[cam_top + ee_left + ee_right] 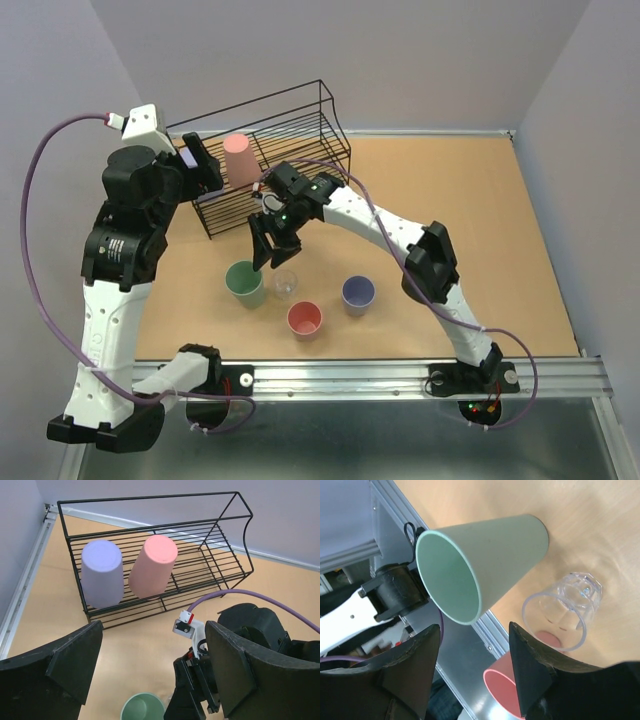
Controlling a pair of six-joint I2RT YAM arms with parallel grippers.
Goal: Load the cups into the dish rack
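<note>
The green cup (pixel 244 284) has its opening facing up, unlike the cups in the rack, so my right gripper should pick it up by its rim (pixel 262 278) and hold out the green cup's base to my left gripper.
The black wire dish rack (pixel 290 135) stands at the back left. It holds a salmon-pink cup (pixel 153 565) and a lavender cup (pixel 102 577), both bottom up. On the table stand a green cup (pixel 244 282), a small clear cup (pixel 284 284), a pink cup (pixel 305 319) and a lavender cup (pixel 358 293), all mouth up. My right gripper (pixel 268 250) is open and empty just above the green cup (pixel 480 560) and the clear cup (pixel 562 607). My left gripper (pixel 205 165) is open and empty in front of the rack's left end.
The right arm reaches across the middle of the table and shows in the left wrist view (pixel 200 695). An aluminium rail (pixel 370 378) runs along the near edge. Grey walls close in at the back and the sides.
</note>
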